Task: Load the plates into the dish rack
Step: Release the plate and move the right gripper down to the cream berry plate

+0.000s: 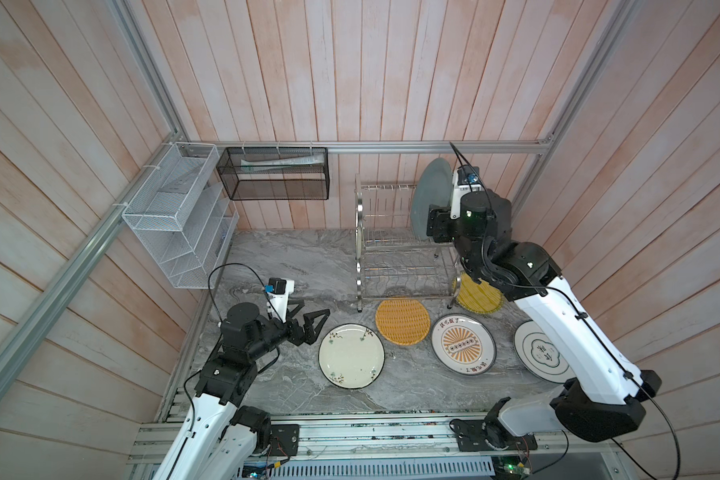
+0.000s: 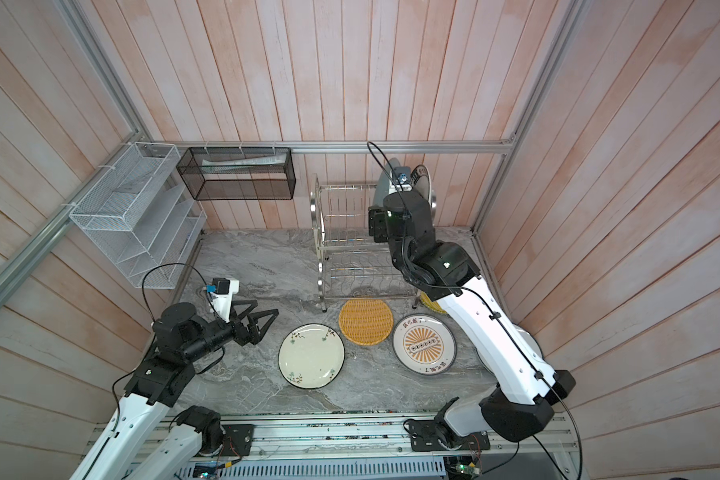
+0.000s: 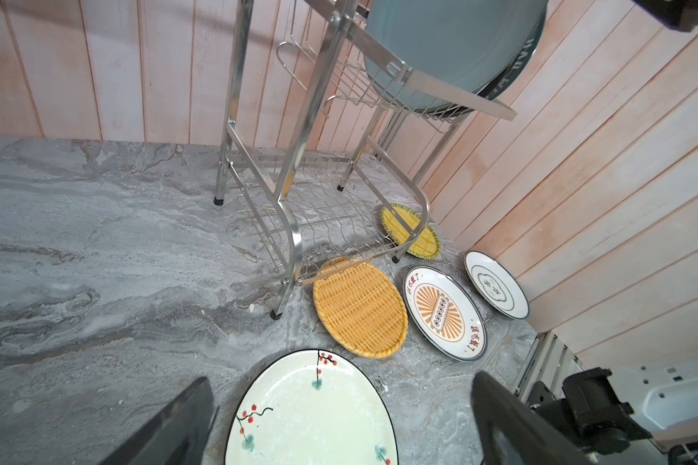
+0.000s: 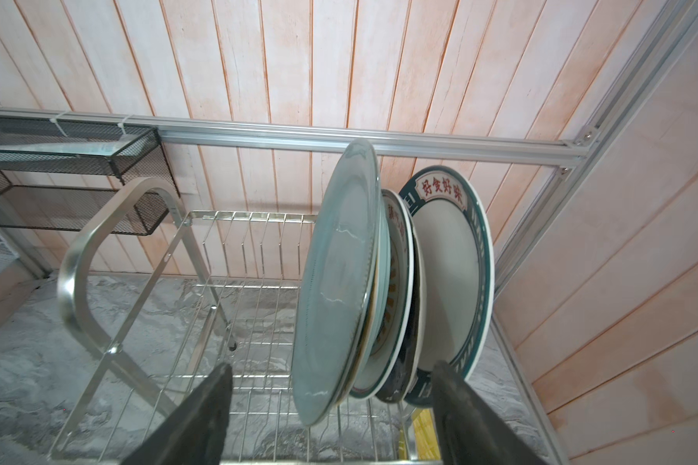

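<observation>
My left gripper should keep moving down, as it is open beside the cream floral plate's free edge (image 1: pixel 321 357), until its fingers are on both sides of that edge (image 1: pixel 321 365), and then close.
The steel dish rack (image 1: pixel 395 253) (image 4: pixel 138 282) stands at the back of the marble top. Several plates stand upright in its upper tier, a grey-blue plate (image 4: pixel 339 282) (image 1: pixel 431 195) foremost and a teal-rimmed white plate (image 4: pixel 448 273) behind. My right gripper (image 4: pixel 331 366) is open, its fingers wide on either side of these plates' edges and gripping none. On the table lie a cream floral plate (image 1: pixel 351 356) (image 3: pixel 311 410), an orange woven plate (image 1: pixel 402 321), a sunburst plate (image 1: pixel 463 344), a blue-ringed white plate (image 1: pixel 537 353) and a yellow woven plate (image 1: pixel 476 297). My left gripper (image 1: pixel 314 309) (image 3: pixel 341 382) hangs open beside the floral plate.
A white mesh organizer (image 1: pixel 179 220) and a black mesh basket (image 1: pixel 273 174) hang on the back left wall. Wooden walls close in the table on three sides. The rack's lower tier (image 3: pixel 319 225) holds nothing. My right arm (image 1: pixel 566 332) reaches over the right-hand plates.
</observation>
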{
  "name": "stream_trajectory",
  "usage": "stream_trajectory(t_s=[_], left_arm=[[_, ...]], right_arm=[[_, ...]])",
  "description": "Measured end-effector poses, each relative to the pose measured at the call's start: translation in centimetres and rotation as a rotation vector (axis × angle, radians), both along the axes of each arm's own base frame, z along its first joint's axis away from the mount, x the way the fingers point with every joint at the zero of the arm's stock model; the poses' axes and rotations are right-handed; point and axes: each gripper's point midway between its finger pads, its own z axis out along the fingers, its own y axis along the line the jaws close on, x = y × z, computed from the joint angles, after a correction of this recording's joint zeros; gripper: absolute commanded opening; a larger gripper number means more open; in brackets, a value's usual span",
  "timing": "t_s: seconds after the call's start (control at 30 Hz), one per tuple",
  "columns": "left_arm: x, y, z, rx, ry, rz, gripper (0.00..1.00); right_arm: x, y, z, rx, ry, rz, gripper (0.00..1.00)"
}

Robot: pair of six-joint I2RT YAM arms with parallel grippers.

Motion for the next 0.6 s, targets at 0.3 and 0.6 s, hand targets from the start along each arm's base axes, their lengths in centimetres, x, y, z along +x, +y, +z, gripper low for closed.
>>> stream_trajectory(t_s=[0.3,0.6], left_arm=[[0.1,0.3,-4.5,-0.093,0.263,0.091,1.00],[-2.1,1.0,-10.5,-0.218,0.526,0.197,1.00]], right_arm=[[-4.4,-1.0,-3.6,0.090,0.027,0.128,0.98],[-7.5,0.6,-11.6,0.173,0.159,0.288,0.98]])
